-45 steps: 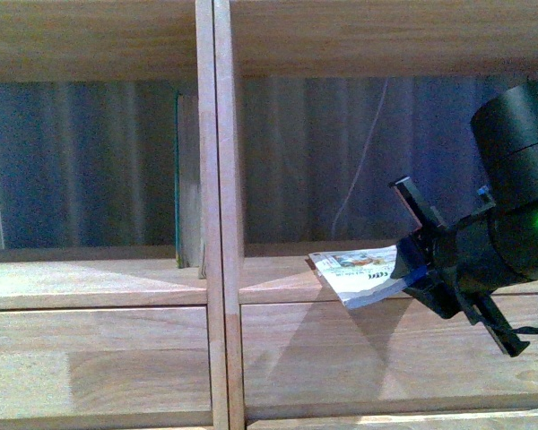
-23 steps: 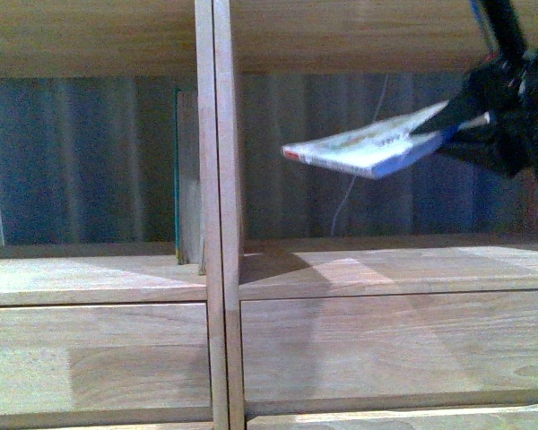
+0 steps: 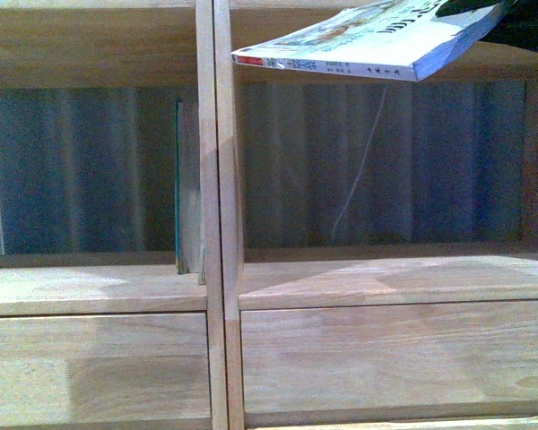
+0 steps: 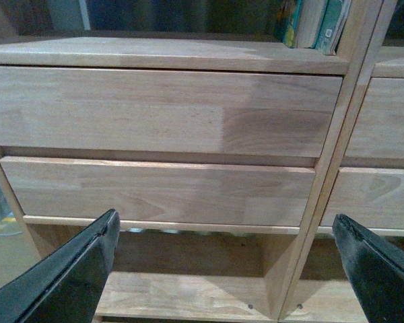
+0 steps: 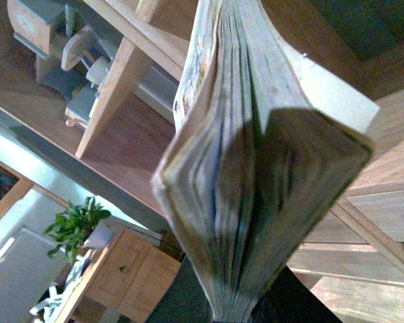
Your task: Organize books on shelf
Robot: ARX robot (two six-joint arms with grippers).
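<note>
My gripper will stand the paperback book (image 3: 368, 43) on its narrow edge. The book should then tip and lean toward the teal-edged volume (image 3: 188, 188) braced against the central divider.
The paperback book (image 3: 368, 40) hangs nearly flat at the top right of the front view, its white spine with a red end facing me, level with the upper board of the shelf (image 3: 217, 224). My right gripper (image 5: 229, 304) is shut on it; the right wrist view shows its fanned page edges (image 5: 256, 182) close up. Only a dark bit of that arm (image 3: 524, 22) shows in front. A thin teal-edged volume (image 3: 186, 188) stands upright against the central divider in the left bay. My left gripper (image 4: 225, 269) is open, low before the drawer fronts (image 4: 161, 111).
The right bay's board (image 3: 394, 273) lies bare below the held book. Several upright books (image 4: 313, 23) stand above the drawers in the left wrist view. The right wrist view shows a potted plant (image 5: 77, 225) and a small wooden cabinet (image 5: 121, 276) away from the shelf.
My right gripper has lifted the paperback from the right bay's board up to the top of the front view. The teal-edged volume has not moved.
</note>
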